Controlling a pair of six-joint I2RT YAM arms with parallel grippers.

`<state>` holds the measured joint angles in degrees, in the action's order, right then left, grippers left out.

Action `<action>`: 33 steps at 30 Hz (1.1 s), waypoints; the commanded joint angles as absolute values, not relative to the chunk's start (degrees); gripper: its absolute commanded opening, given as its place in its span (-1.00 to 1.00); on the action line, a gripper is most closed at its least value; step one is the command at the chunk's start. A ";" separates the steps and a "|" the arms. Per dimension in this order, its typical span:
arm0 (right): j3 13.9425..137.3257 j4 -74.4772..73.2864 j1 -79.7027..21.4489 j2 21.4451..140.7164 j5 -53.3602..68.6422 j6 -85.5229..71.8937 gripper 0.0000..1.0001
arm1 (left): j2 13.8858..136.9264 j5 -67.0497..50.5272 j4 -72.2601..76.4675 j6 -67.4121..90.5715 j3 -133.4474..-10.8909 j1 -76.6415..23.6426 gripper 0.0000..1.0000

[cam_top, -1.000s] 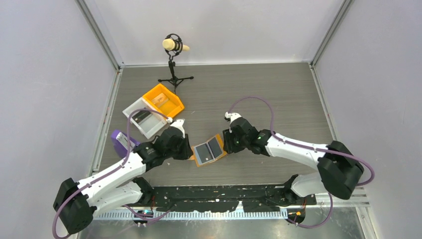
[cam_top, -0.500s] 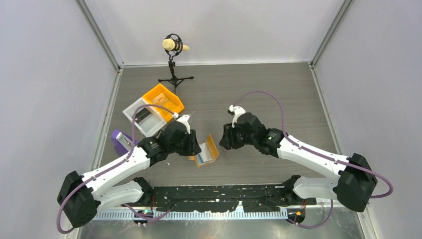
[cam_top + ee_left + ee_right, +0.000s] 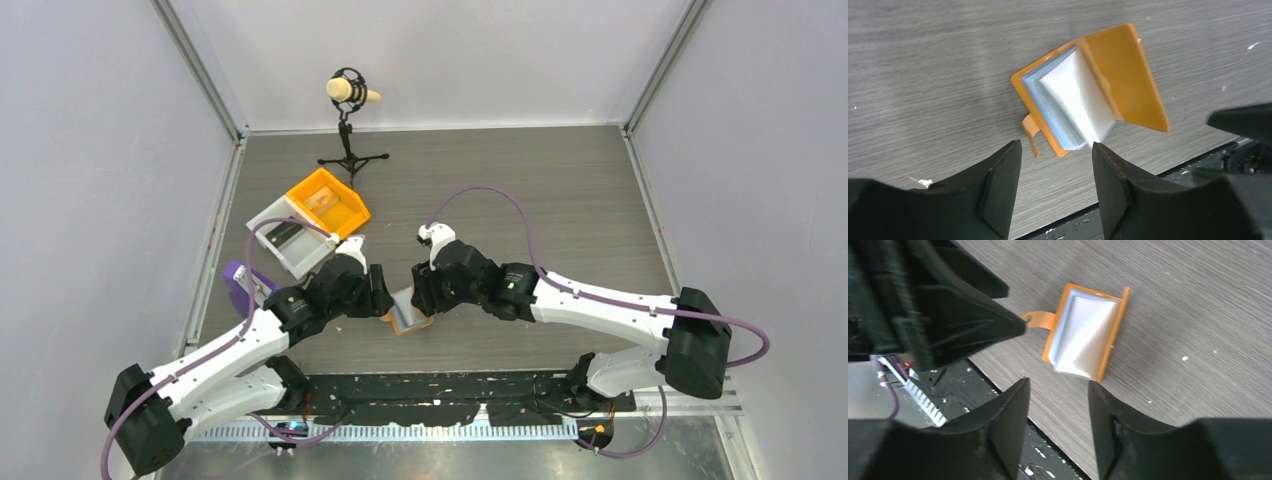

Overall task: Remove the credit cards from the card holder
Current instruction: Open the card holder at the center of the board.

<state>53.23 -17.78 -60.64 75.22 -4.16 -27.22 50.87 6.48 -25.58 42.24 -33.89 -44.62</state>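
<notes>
I see the card holder's cover and sleeves [image 3: 1081,90] standing half folded, so my left gripper should hold the orange tab [image 3: 1031,128] in place while my right gripper opens them.
The card holder [image 3: 406,311] lies on the table between my two grippers, half folded, its orange cover raised over pale blue-white sleeves. It shows in the left wrist view [image 3: 1128,80] and in the right wrist view [image 3: 1085,337], with an orange tab at its left. No dark credit cards show in it; they are hidden. My left gripper [image 3: 383,300] is open and empty, just left of the holder and above the table [image 3: 1055,150]. My right gripper [image 3: 420,292] is open and empty, over the holder's right side [image 3: 1058,385].
An orange bin [image 3: 328,200] and a white bin [image 3: 290,240] holding a dark flat piece stand at back left. A purple object [image 3: 240,280] lies left of the left arm. A microphone stand [image 3: 350,150] is at the back. A black rail [image 3: 450,400] runs along the near edge.
The holder lay open flat with dark cards showing; its right half has swung up and it is now half folded. My right gripper has moved left over it. My left gripper shifted slightly.
</notes>
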 commanded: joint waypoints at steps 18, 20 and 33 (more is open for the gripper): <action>54.61 -7.01 -58.96 86.83 -1.04 -31.25 -0.17 | 60.09 5.04 -12.27 41.60 -26.74 -43.86 0.07; 53.07 -6.34 -58.18 87.04 -0.94 -31.55 -0.17 | 61.42 4.97 -12.68 41.65 -27.00 -43.86 0.03; 47.27 -2.03 -56.33 86.69 2.97 -29.24 0.22 | 60.10 -3.35 -9.56 40.11 -27.14 -43.86 -1.00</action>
